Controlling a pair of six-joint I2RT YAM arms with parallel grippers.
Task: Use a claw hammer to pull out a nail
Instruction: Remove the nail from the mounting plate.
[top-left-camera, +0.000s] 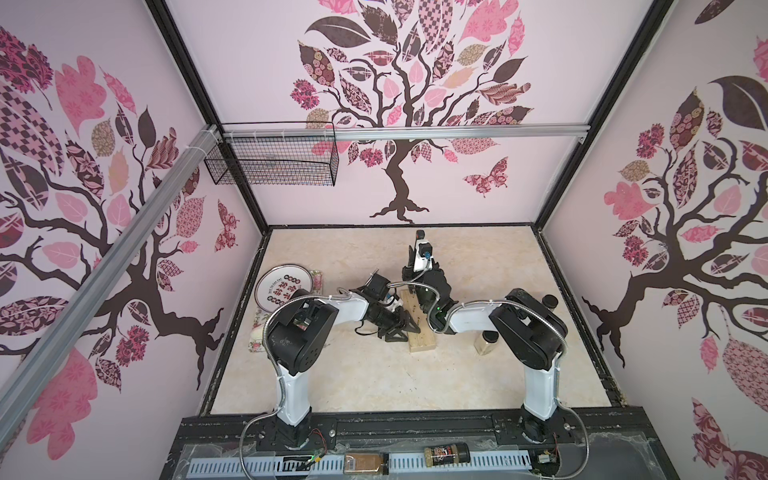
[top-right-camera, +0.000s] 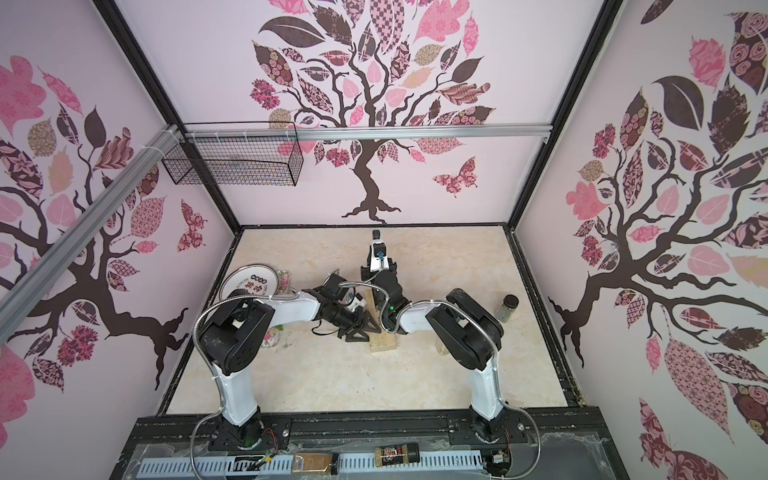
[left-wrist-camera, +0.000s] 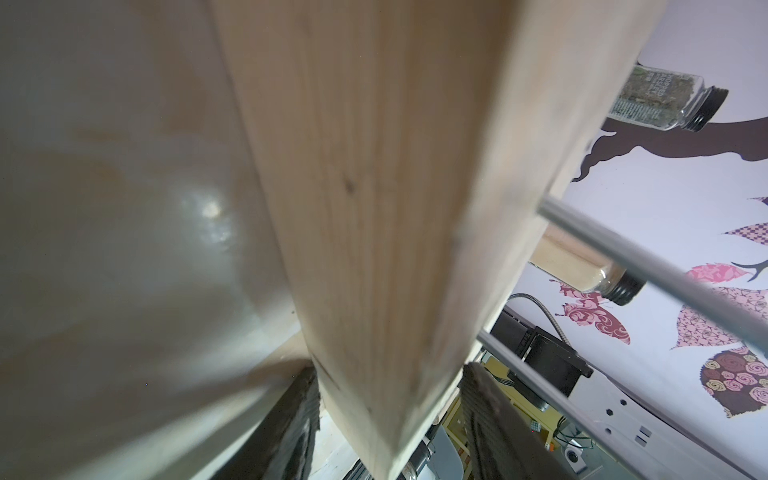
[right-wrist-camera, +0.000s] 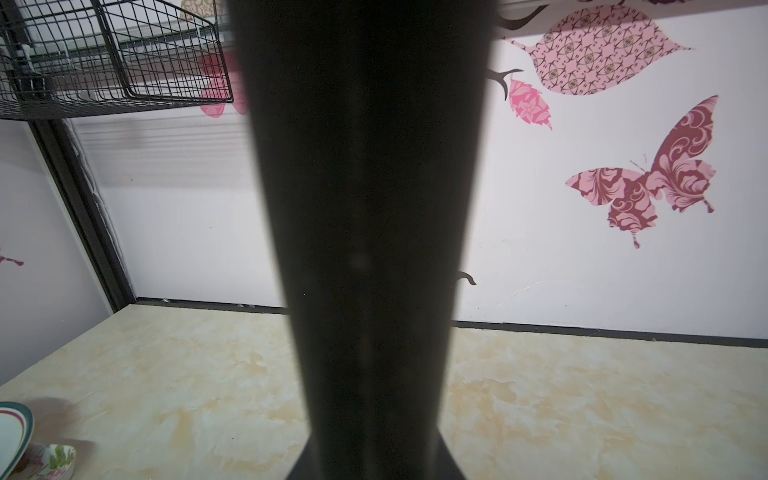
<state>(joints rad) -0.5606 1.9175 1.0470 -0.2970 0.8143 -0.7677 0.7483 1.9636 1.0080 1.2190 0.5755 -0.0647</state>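
Note:
The block's near end (top-left-camera: 423, 344) tips up off the tabletop. Next, my right gripper eases the hammer toward the back wall (top-left-camera: 412, 227) before my left gripper grips the block again.
A pale wooden block (top-left-camera: 422, 336) lies mid-table in both top views. My left gripper (top-left-camera: 409, 330) is shut across the block's near half; in the left wrist view its dark ribbed fingers (left-wrist-camera: 486, 415) press on both sides of the block (left-wrist-camera: 374, 208). A thin silver nail (left-wrist-camera: 602, 241) stands out of the block's upper face, with a second like shaft (left-wrist-camera: 540, 386) nearer the jaws. My right gripper (top-left-camera: 415, 268) is shut on the claw hammer's black handle (right-wrist-camera: 365, 208), whose butt end (top-left-camera: 419, 235) points to the back wall. The hammer's head is hidden under the right arm.
A round printed plate (top-left-camera: 282, 291) and a floral dish (top-left-camera: 257, 338) sit left of the block. Two spice jars (top-left-camera: 487, 343) (top-right-camera: 508, 307) stand on the right. A wire basket (top-left-camera: 274, 160) hangs on the back wall. Two more jars (top-left-camera: 446, 454) lie on the front rail.

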